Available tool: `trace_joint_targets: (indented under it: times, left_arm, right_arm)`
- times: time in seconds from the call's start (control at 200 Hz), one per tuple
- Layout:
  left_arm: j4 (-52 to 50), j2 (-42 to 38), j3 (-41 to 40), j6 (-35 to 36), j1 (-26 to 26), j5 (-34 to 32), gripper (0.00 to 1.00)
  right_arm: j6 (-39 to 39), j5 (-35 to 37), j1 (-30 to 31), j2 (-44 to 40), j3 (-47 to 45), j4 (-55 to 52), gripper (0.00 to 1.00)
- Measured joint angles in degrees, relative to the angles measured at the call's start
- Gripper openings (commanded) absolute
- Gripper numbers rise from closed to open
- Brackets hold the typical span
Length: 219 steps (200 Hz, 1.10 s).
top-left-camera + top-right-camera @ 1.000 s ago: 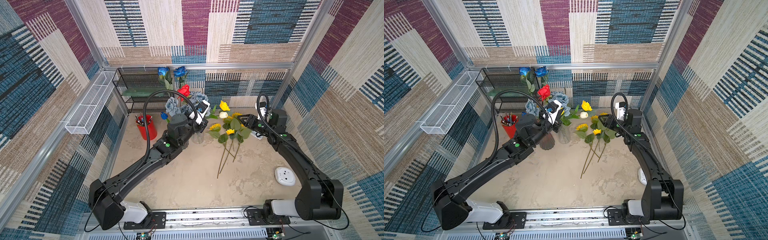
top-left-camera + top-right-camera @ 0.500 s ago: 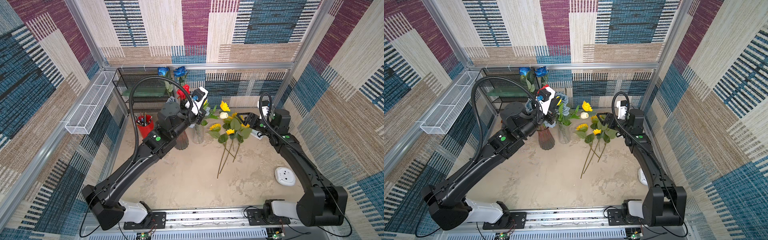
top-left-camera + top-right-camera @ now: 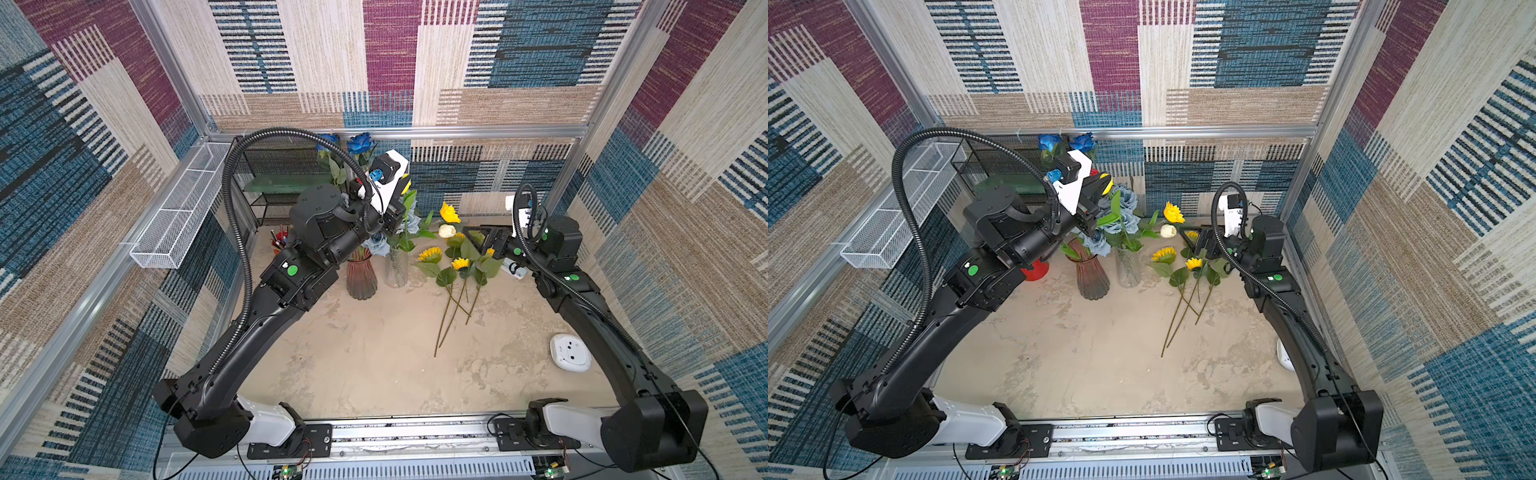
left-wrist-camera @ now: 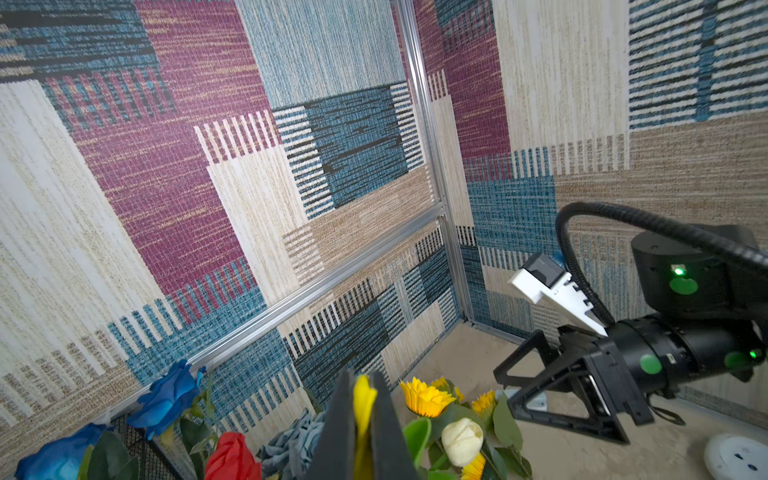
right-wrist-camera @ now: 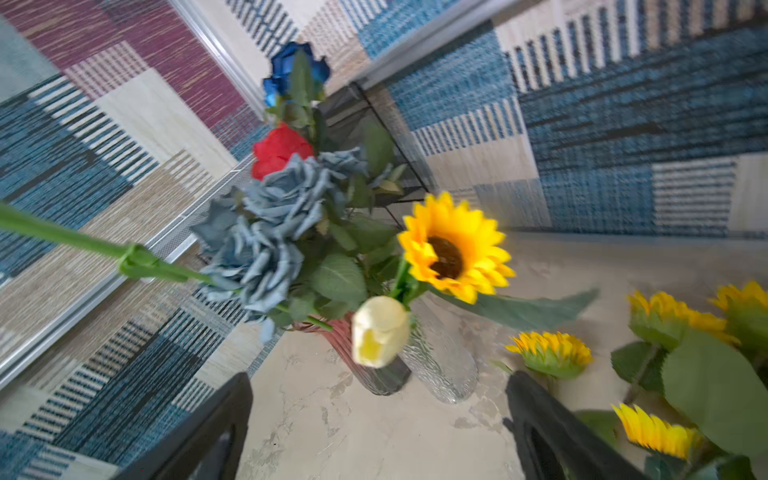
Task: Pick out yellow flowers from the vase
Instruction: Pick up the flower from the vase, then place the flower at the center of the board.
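Next, my right gripper takes the green stem (image 5: 160, 269) and lays it at the sunflower pile, because my left gripper is holding the yellow tulip's bud (image 3: 1107, 183) across the vase from that pile.
My left gripper (image 4: 362, 409) is shut on a yellow tulip bud (image 4: 364, 397), held high above the clear glass vase (image 3: 395, 266); the yellow bud (image 3: 1108, 183) shows at its tip in a top view. The bud's green stem (image 5: 83, 245) runs back toward the roses, and its lower end is hidden. One sunflower (image 5: 453, 245) and a cream tulip (image 5: 378, 330) stand in the clear vase. Several sunflowers (image 3: 430, 254) lie on the table to the right of it. My right gripper (image 5: 374, 432) is open and empty, just above them (image 3: 478, 239).
A red-brown vase (image 3: 361, 278) holds grey-blue roses (image 5: 270, 232), a red rose (image 5: 280, 149) and blue roses (image 3: 359, 143). Behind stand a black wire shelf (image 3: 282, 187), a white wire basket (image 3: 178, 216) and a red pen cup (image 3: 1034, 270). A white round device (image 3: 570, 352) lies at the right.
My left arm has risen up and back, lifting the yellow bud above the vases. My right gripper's jaws have opened wide and it has moved slightly left and up, over the lying sunflowers.
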Motion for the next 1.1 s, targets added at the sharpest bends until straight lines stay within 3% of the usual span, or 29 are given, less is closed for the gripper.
trace_joint_targets:
  times: [0.145,0.295,0.661,0.871,1.022,1.097]
  left_arm:
    - [-6.3,0.9,7.6,-1.7,0.1,3.0,0.07]
    - [-12.7,1.6,13.6,-3.7,0.2,6.4,0.07]
    - [-21.3,-0.5,12.2,-7.9,0.3,15.3,0.07]
    - [-21.6,-0.8,11.7,-10.8,0.5,19.3,0.08]
    - [-21.5,-0.9,10.3,-12.2,0.5,20.7,0.08]
    - [-21.1,-0.7,9.7,-12.4,0.6,20.6,0.08]
  right_arm:
    - [-4.7,-1.9,3.4,-1.2,1.4,1.2,1.0]
    - [-9.6,-4.0,8.5,-1.6,3.0,1.2,0.91]
    - [-19.8,-7.6,20.0,3.2,11.3,-0.9,0.85]
    - [-20.4,-9.0,22.4,6.6,13.0,-1.6,0.63]
    - [-20.5,-10.4,22.9,8.2,14.1,-2.1,0.18]
    - [-20.6,-11.2,23.1,8.7,14.7,-2.7,0.08]
